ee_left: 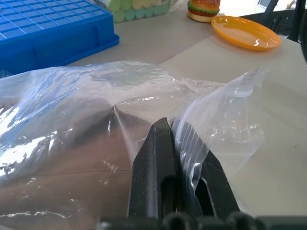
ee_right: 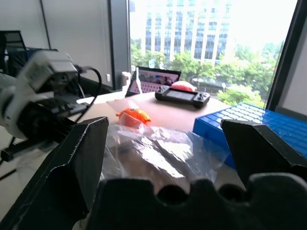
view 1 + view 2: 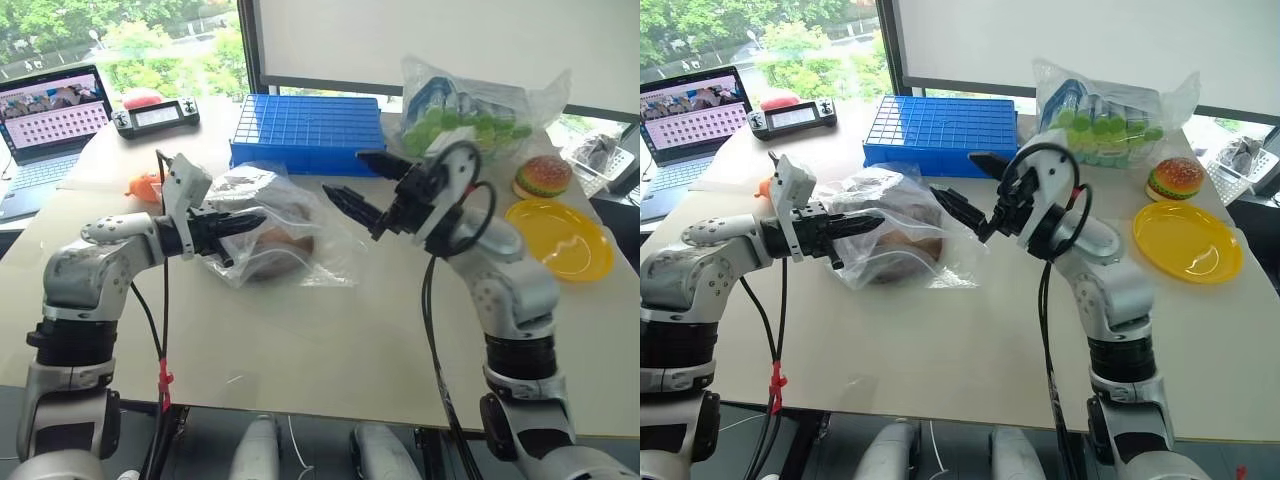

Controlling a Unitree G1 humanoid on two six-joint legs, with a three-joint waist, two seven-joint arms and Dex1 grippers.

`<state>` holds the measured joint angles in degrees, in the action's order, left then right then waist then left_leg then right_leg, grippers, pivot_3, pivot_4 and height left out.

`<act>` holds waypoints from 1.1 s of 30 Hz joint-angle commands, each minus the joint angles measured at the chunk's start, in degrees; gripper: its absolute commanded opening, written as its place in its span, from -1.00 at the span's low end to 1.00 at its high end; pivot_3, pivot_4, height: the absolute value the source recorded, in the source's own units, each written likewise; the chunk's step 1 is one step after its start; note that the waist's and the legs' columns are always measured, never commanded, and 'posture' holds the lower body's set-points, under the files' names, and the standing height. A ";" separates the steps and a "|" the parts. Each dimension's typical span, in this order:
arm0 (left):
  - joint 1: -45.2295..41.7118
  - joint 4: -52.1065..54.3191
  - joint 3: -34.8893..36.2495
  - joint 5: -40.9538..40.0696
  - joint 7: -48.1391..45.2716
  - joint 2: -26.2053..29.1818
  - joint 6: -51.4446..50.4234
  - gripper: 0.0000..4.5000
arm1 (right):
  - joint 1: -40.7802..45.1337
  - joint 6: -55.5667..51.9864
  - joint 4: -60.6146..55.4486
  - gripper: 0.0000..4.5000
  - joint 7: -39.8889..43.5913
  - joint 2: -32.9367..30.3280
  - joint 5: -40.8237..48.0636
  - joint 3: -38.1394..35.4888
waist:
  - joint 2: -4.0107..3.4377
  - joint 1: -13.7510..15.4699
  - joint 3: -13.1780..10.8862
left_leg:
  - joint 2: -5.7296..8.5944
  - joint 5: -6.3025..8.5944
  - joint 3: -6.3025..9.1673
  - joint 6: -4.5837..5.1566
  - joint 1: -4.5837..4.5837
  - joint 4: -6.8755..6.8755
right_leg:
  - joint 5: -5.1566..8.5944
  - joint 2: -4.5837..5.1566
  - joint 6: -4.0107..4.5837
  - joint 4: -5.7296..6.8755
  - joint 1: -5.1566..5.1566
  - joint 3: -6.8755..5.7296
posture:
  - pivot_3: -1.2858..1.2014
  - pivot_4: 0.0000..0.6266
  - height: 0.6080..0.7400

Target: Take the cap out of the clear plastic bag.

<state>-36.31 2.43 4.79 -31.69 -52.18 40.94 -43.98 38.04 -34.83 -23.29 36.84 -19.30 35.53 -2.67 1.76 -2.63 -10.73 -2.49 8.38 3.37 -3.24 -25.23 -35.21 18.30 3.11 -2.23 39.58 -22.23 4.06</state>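
Note:
The brown cap is covered by film from above, so my right gripper should go in low (image 3: 312, 262) below the bag's edge that my left gripper is holding and pinch the cap.
The clear plastic bag (image 3: 300, 225) lies crumpled on the table's middle, with the brown cap (image 3: 283, 249) inside it. My left gripper (image 3: 256, 222) reaches in from the left and is shut on the bag's edge; in the left wrist view its black fingers (image 1: 158, 143) pinch the plastic film, and the cap (image 1: 62, 167) shows brown through the bag (image 1: 76, 91). To the bag's right, a little above it, my right gripper (image 3: 345, 172) hangs open, pointing left at the bag and touching nothing. In the right wrist view its wide-spread fingers (image 2: 86, 148) frame the bag (image 2: 163, 153).
A blue crate (image 3: 305, 130) stands just behind the bag. A puffy bag of green and blue items (image 3: 470, 110), a toy burger (image 3: 542, 176) and a yellow plate (image 3: 560, 238) are at the right. A laptop (image 3: 50, 120), a controller (image 3: 155, 115) and an orange toy (image 3: 145, 185) are at the left.

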 commanded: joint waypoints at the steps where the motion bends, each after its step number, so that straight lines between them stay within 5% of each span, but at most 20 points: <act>1: -1.84 0.22 0.91 -0.25 0.30 -0.11 0.58 -0.99 | -0.82 -4.68 -6.67 1.00 1.39 -0.15 10.15 -0.65 | 0.00 0.00 0.00 | 0.00 0.00 0.00 0.00 0.00 -0.01 | 0.00 0.00 0.00 0.01 0.00 0.00 | 0.03 -0.52 0.83; 8: -3.30 0.51 3.26 -2.82 1.33 -0.92 -1.69 -0.99 | -5.98 -7.25 -4.90 1.00 2.90 -0.30 11.49 6.12 | 0.01 0.20 0.00 | 0.03 0.00 0.01 0.00 0.00 -0.06 | 0.00 0.01 -0.01 -0.01 0.03 -0.01 | 0.03 -0.52 0.83; 16: -3.34 2.03 3.56 -4.24 1.88 -1.01 -2.46 -0.99 | -2.96 -1.00 13.12 1.00 -0.19 2.55 -2.97 12.43 | 0.00 0.04 0.00 | 0.01 0.00 0.00 0.00 0.03 -0.06 | 0.00 -0.01 0.00 0.06 0.00 0.00 | 0.03 -0.52 0.83; 25: -2.38 5.04 4.11 -8.46 0.42 -0.51 -4.56 -0.99 | 4.19 8.49 35.94 1.00 -4.32 8.74 -13.71 11.32 | 0.00 0.04 0.00 | 0.01 -0.02 0.00 -0.02 0.03 -0.03 | -0.01 -0.01 0.01 0.06 -0.01 0.00 | 0.03 -0.52 0.83; 33: -0.45 7.34 2.95 -8.64 -1.20 0.66 -3.81 -0.99 | 7.23 6.84 41.85 1.00 -3.23 12.48 -11.96 7.51 | 0.00 -0.03 0.00 | 0.00 -0.03 0.00 -0.04 0.03 0.01 | -0.01 -0.01 0.02 0.07 -0.03 0.00 | 0.03 -0.52 0.83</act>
<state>-36.76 8.10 7.20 -40.35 -52.51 40.53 -48.94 44.46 -27.80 19.74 32.02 -6.67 22.04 7.09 1.76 -2.66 -10.73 -2.48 8.34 3.37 -3.28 -25.20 -35.20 18.29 3.09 -2.21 39.66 -22.25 4.06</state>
